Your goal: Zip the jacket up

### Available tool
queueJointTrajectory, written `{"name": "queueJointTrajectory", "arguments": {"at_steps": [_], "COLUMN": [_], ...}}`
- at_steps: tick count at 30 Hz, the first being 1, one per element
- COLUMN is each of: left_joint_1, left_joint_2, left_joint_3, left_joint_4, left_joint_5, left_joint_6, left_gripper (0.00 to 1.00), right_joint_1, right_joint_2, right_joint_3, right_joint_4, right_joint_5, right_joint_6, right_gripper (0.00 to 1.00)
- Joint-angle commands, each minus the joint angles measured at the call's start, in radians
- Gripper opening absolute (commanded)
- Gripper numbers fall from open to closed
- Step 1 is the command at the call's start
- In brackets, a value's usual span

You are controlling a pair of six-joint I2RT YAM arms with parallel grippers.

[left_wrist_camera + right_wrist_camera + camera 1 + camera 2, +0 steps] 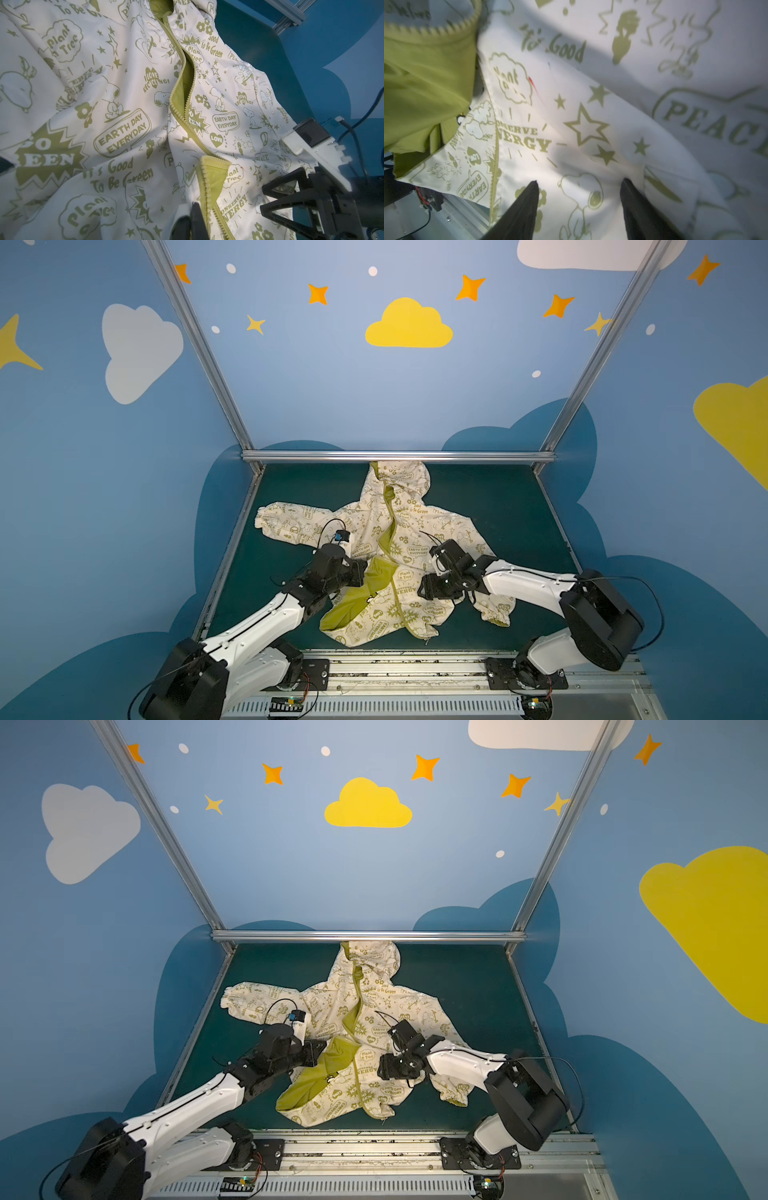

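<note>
The opposite zipper edge lies loose while my left gripper holds one zipper edge, so next my right gripper grabs its hem end before I lift both together.
The cream jacket with olive-green prints lies on the dark mat, hood toward the back rail. Its zipper stands apart along the chest. The lower left front panel is turned back, showing green lining. My left gripper is shut on the jacket's turned-back zipper edge. My right gripper hovers open over the right front panel, nothing between its fingers. The left wrist view also shows the right gripper.
An aluminium rail closes off the back, and blue painted walls stand on both sides. The dark green mat lies bare to the right of the jacket. A metal track with both arm bases runs along the front.
</note>
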Motion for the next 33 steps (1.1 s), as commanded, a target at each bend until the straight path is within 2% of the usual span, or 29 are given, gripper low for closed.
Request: {"name": "queueJointTrajectory", "arguments": {"at_steps": [1, 5, 10, 15, 19, 23, 26, 29, 33], "left_joint_1": [0.038, 0.083, 0.096, 0.095, 0.092, 0.093, 0.093, 0.093, 0.093], "left_joint_2": [0.074, 0.169, 0.191, 0.160, 0.100, 0.038, 0.006, -0.016, -0.052], "left_joint_3": [0.070, 0.148, 0.206, 0.166, 0.121, 0.088, 0.076, 0.060, 0.036], "left_joint_4": [0.068, 0.081, 0.031, 0.055, 0.040, 0.000, -0.025, -0.032, -0.045], "left_joint_5": [0.052, 0.111, 0.158, 0.222, 0.222, 0.218, 0.228, 0.228, 0.213], "left_joint_6": [0.059, 0.082, 0.102, 0.087, 0.081, 0.087, 0.086, 0.083, 0.075], "left_gripper": [0.03, 0.03, 0.03, 0.03, 0.03, 0.03, 0.03, 0.03, 0.03], "right_joint_1": [-0.119, -0.177, -0.102, 0.095, 0.312, 0.538, 0.662, 0.720, 0.736], "right_joint_2": [0.122, 0.147, -0.104, -0.380, -0.474, -0.465, -0.420, -0.353, -0.263], "right_joint_3": [0.022, 0.143, 0.173, 0.108, 0.057, 0.046, 0.040, 0.026, 0.040], "right_joint_4": [0.008, -0.095, -0.279, -0.469, -0.568, -0.620, -0.614, -0.563, -0.529], "right_joint_5": [0.013, 0.019, 0.121, 0.233, 0.318, 0.390, 0.404, 0.395, 0.407], "right_joint_6": [-0.152, -0.293, -0.331, -0.229, -0.127, -0.029, 0.016, 0.020, 0.006], "right_gripper": [0.64, 0.63, 0.66, 0.70, 0.72, 0.72, 0.72, 0.72, 0.71]}}
